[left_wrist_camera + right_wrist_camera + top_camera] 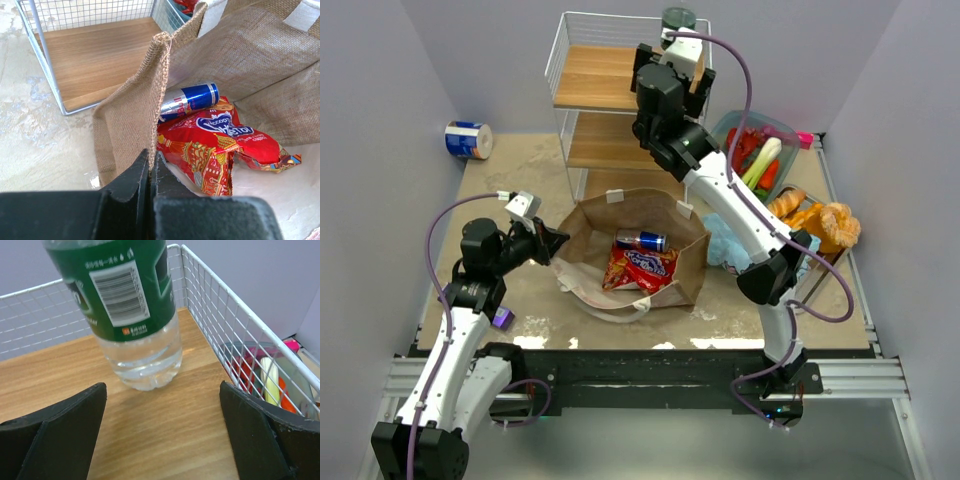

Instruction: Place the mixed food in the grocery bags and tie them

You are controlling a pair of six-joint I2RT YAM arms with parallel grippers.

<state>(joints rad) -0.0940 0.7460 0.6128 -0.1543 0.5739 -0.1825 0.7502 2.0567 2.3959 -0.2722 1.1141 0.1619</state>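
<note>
Clear shelf (157,422) lies between the open fingers of the robot's right gripper and the upright green-labelled bottle, so the gripper should keep going toward the bottle until those fingers are on both sides of its label (120,295).
The brown grocery bag (588,232) lies open at the table's middle, with a silver-red and blue drink can (642,241) and a red snack packet (642,270) inside. My left gripper (151,156) is shut on the bag's left rim (156,95), holding it up. The can (192,99) and packet (220,142) lie just beyond the rim. A green-labelled bottle (127,305) stands on the rack's top shelf. My right gripper (162,386) is open just short of it, not touching. The light-blue bag (725,245) lies crumpled right of the brown bag.
A white wire rack (610,110) with wooden shelves stands at the back. A teal dish (732,123) holds a leek (762,160) and red items. Breads (820,222) lie at the right. A blue-and-white roll (468,140) and a purple bar (502,318) are on the left.
</note>
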